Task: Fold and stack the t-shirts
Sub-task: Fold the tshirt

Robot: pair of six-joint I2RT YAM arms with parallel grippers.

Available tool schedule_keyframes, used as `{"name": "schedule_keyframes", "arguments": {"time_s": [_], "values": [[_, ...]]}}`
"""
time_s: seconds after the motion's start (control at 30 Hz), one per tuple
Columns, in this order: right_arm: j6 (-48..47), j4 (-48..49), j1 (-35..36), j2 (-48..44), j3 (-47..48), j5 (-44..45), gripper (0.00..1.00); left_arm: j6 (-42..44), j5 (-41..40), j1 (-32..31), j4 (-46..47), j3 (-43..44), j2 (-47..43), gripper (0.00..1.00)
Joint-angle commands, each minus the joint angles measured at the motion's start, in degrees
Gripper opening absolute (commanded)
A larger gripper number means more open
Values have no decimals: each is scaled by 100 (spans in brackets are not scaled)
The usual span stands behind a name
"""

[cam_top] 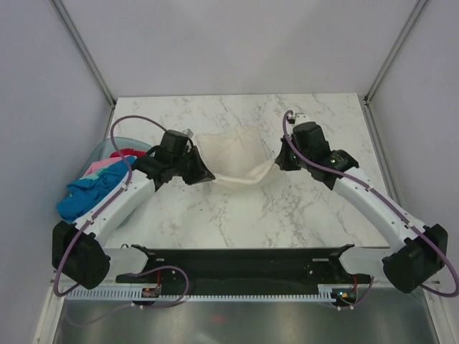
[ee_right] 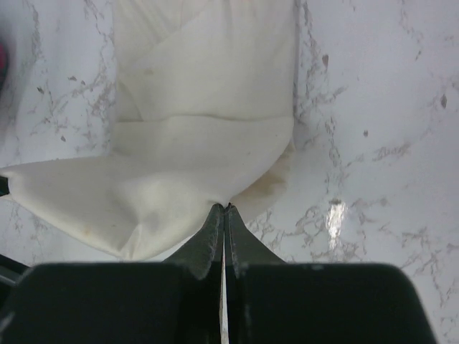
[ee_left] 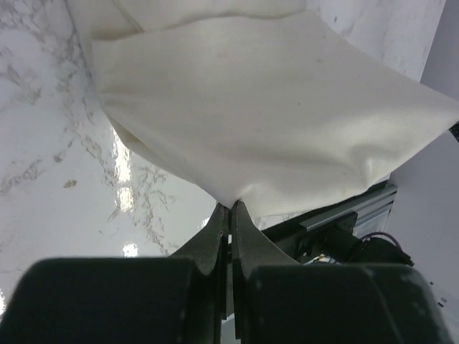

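Observation:
The robot's grippers are holding both point(cam_top: 270, 169) near corners of the cream-white t-shirt, so the right gripper continues to bring its corner over until it gets to the t-shirt's far edge point(cam_top: 252, 130).
A cream-white t-shirt point(cam_top: 233, 154) lies partly folded in the middle of the marble table. Its near edge is lifted off the table and sags between my two grippers. My left gripper point(cam_top: 208, 175) is shut on the shirt's near left corner; the cloth point(ee_left: 272, 107) fans out from the closed tips point(ee_left: 231, 206). My right gripper point(cam_top: 280, 159) is shut on the near right corner; the shirt point(ee_right: 193, 129) spreads away from the closed tips point(ee_right: 225, 207). Blue, pink, red and teal t-shirts point(cam_top: 93, 188) are heaped at the table's left edge.
A pale blue plastic basket point(cam_top: 104, 149) holds the coloured heap and hangs over the left edge. Grey walls enclose the table on three sides. A black rail point(cam_top: 237, 269) with the arm bases runs along the near edge.

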Motion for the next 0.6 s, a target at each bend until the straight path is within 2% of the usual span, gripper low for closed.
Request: {"name": "schedule_keyframes", "arguments": {"time_s": [0.0,0.13,0.57], "values": [[-493,98,-126,628,929,108,0,385,-82,381,-112,694,360,2],[-722,134,-424,1715,1896,-330,0,543,93,899,-112,1475,1009,2],[-1249,520,-1005,4504,4822,-1482,0,974,349,1788,-94,3797,3541,2]]}}
